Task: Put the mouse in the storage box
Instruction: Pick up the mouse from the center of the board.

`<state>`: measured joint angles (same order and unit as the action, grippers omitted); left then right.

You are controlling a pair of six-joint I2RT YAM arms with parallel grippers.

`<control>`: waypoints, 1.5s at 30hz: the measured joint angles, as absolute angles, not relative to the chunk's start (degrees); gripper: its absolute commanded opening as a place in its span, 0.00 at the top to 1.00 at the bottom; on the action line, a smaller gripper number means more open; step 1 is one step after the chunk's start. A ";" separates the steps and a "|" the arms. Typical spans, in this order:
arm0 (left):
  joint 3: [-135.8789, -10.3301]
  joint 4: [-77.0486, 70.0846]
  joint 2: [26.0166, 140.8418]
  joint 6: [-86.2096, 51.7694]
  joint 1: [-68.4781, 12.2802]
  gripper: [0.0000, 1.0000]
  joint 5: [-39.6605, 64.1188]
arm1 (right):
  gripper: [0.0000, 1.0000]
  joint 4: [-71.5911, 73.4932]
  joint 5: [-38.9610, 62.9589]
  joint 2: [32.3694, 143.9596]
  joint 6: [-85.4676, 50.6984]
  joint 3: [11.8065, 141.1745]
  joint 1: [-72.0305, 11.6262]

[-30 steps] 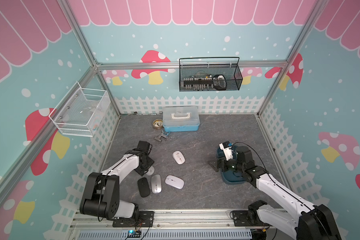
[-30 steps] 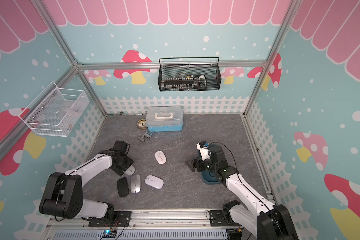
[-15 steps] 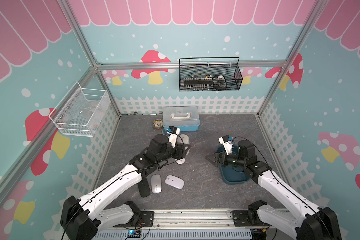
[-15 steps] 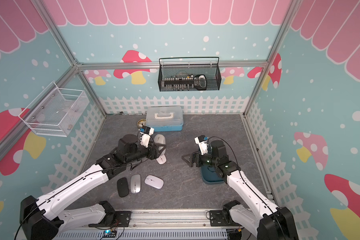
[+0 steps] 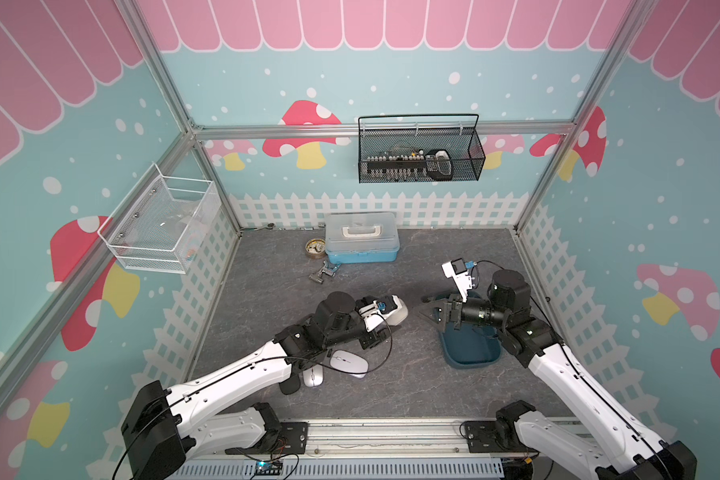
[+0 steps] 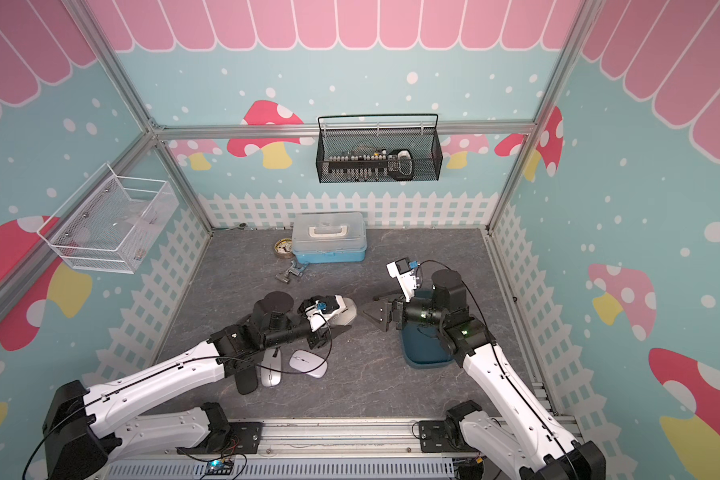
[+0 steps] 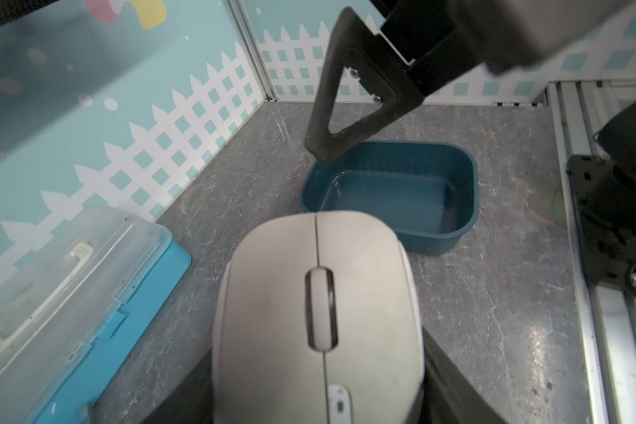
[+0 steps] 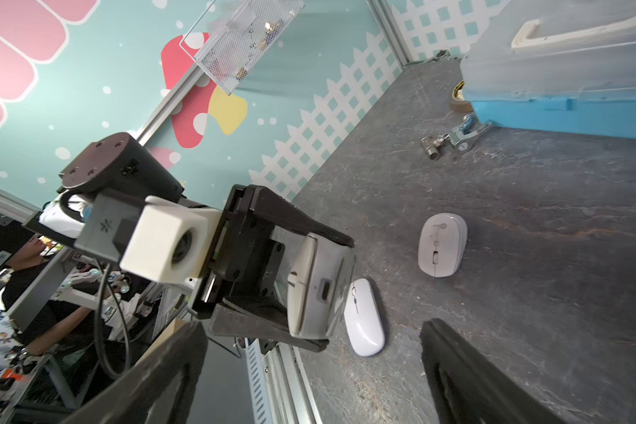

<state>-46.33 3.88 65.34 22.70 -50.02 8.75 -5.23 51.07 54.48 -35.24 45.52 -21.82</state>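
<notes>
Next, I take the mouse's loose end [image 5: 400, 309] with my right gripper and carry the mouse in, because the storage box [image 5: 468, 349] is beyond my left gripper, which holds the grey mouse.
A grey mouse [image 5: 398, 312] [image 6: 345, 309] hangs above the middle of the floor, and my left gripper [image 5: 393, 321] [image 6: 341, 319] is shut on its sides. In the left wrist view the mouse [image 7: 318, 319] fills the space between the jaws of that gripper [image 7: 318, 367]. The storage box [image 5: 470, 353] [image 6: 427, 353] [image 7: 470, 205], a dark teal tray, lies empty on the floor to the right. My right gripper [image 5: 429, 308] [image 6: 376, 306] [image 8: 309, 367] stands open above the box's far-left end. It faces the held mouse [image 8: 316, 284] across a small gap.
On the floor under my left arm lie a white mouse [image 5: 350, 363], a silver mouse [image 5: 313, 376] and a black mouse [image 5: 288, 384]. A light-blue case [image 5: 362, 239], a tape roll [image 5: 316, 246] and a metal fitting [image 5: 324, 274] sit at the back. Wire baskets [image 5: 420, 153] [image 5: 163, 224] hang on the walls.
My left arm swung out from the left wall to the middle and took the grey mouse off the floor, carrying it rightward. My right gripper rose off the box and shifted left.
</notes>
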 measured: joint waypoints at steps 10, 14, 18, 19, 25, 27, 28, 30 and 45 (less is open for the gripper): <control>-46.00 2.22 65.36 30.09 -51.13 0.51 8.36 | 0.14 -7.38 50.65 60.73 -35.18 47.00 -27.14; -46.00 2.09 65.58 30.46 -51.57 0.51 8.34 | 0.21 -7.92 48.69 62.65 -35.20 47.29 -30.52; -46.00 1.87 66.11 30.46 -51.79 0.50 8.16 | 0.29 -8.14 46.68 65.71 -35.83 48.95 -33.58; -46.00 1.85 66.19 30.48 -51.86 0.50 8.12 | 0.30 -8.16 46.17 66.30 -35.99 49.19 -34.17; -45.91 2.17 66.24 30.81 -51.94 0.48 7.25 | 0.45 -7.99 43.00 69.08 -37.28 49.43 -36.25; -45.82 2.39 66.24 30.94 -52.01 0.48 6.87 | 0.54 -7.97 42.11 69.56 -37.65 49.50 -36.56; -45.71 2.50 66.24 30.94 -52.01 0.47 6.55 | 0.59 -7.90 41.69 69.67 -37.60 49.54 -36.73; -45.50 2.90 66.28 30.48 -51.99 0.44 6.04 | 0.65 -7.99 41.15 69.84 -37.30 49.58 -37.01; -41.15 0.97 60.31 16.01 -53.41 0.01 -1.96 | 0.72 -7.22 37.69 72.95 -35.46 50.46 -36.10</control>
